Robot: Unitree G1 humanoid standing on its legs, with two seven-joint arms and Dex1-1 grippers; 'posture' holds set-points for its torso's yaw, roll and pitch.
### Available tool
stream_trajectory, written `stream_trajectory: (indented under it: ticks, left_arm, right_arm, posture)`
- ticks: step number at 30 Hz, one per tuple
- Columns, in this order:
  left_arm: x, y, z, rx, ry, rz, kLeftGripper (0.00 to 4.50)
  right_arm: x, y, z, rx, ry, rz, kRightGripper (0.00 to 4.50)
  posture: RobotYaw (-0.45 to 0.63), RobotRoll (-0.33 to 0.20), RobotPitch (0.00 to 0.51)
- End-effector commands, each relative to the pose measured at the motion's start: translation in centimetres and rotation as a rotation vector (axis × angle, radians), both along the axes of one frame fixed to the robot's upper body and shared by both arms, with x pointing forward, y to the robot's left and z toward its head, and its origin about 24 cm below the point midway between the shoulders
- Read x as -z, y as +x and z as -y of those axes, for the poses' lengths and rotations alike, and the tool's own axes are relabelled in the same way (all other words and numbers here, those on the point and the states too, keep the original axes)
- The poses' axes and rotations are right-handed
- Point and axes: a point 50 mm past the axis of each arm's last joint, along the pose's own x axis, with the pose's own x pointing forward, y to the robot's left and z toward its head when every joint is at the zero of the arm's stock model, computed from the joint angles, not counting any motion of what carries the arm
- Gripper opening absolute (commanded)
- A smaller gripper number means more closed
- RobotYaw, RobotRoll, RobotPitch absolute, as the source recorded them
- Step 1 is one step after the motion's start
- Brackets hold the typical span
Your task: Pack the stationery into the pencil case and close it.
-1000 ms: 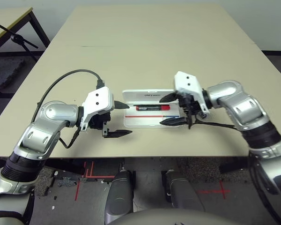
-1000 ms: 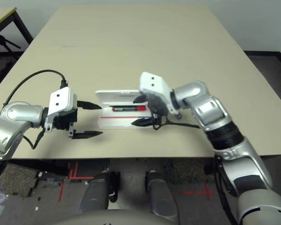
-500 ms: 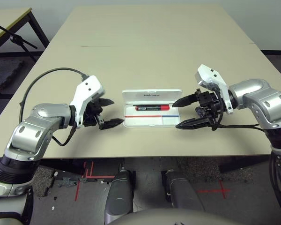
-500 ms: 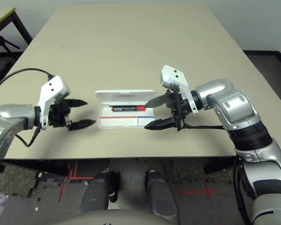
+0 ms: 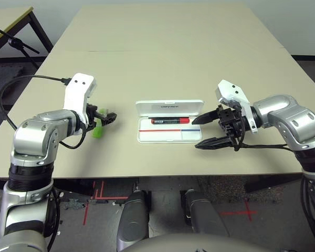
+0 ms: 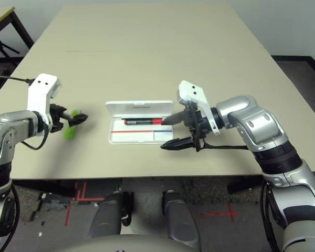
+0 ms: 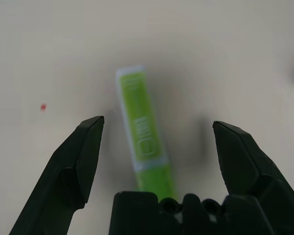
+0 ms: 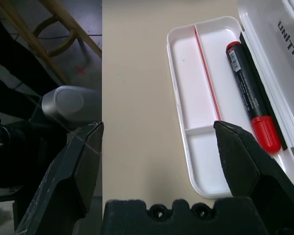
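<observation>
The lime-green highlighter [image 5: 98, 129] is crosswise to the pencil case's near slot [image 5: 160, 136], so my left gripper should pick up the highlighter and turn it lengthwise before putting it in.
The pencil case [image 5: 169, 135] lies open in the middle of the table, its lid [image 5: 169, 106] folded back. A black marker [image 5: 170, 120] with a red cap rests in the tray's far slot, and it also appears as the marker [image 8: 250, 88] in the right wrist view. The lime-green highlighter [image 5: 98, 130] lies on the table left of the case. My left gripper [image 5: 106, 117] hangs open just over it, and the highlighter [image 7: 144, 147] sits between the spread fingers. My right gripper [image 5: 196, 133] stands open at the case's right end, holding nothing, with the tray [image 8: 201, 98] ahead of it.
The beige table [image 5: 168, 58] stretches far behind the case. A cable [image 5: 31, 79] loops from my left wrist. A second table and a dark stand [image 5: 16, 39] are off to the far left, beyond the table edge.
My left gripper has swung left, away from the case, to over the highlighter. My right gripper has drawn back from over the tray to its right end. Both stay open.
</observation>
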Motion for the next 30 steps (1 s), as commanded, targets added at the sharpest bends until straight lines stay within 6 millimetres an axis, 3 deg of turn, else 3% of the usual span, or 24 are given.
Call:
stream_trajectory:
  ticks: [1,13,16,23,26,30]
  left_arm:
    - [0.5,0.3,-0.6,-0.073,-0.005,-0.024,4.5]
    - [2.4,0.7,-0.2,-0.09,-0.034,-0.08,4.5]
    - [2.7,0.7,-0.1,-0.083,-0.035,-0.085,3.9]
    - [2.3,0.5,-0.1,-0.03,-0.013,-0.07,1.19]
    - [2.0,0.4,-0.2,0.017,-0.001,-0.043,1.08]
    - [1.5,-0.6,-0.3,0.236,0.048,0.032,1.08]
  right_arm:
    - [0.1,-0.3,0.0,-0.003,-0.02,0.005,4.47]
    - [0.2,-0.4,0.0,0.006,-0.029,0.015,4.47]
    - [0.1,-0.3,0.0,0.008,-0.03,0.017,4.5]
    - [0.0,-0.1,0.0,0.012,-0.034,0.027,4.5]
    - [0.0,-0.1,-0.1,0.012,-0.036,0.031,4.5]
    - [0.0,0.0,-0.2,0.015,-0.035,0.04,4.5]
  posture:
    - [0.06,0.0,0.155]
    - [0.05,0.0,0.158]
    - [0.05,0.0,0.158]
    - [0.05,0.0,0.157]
    - [0.05,0.0,0.154]
    - [0.05,0.0,0.154]
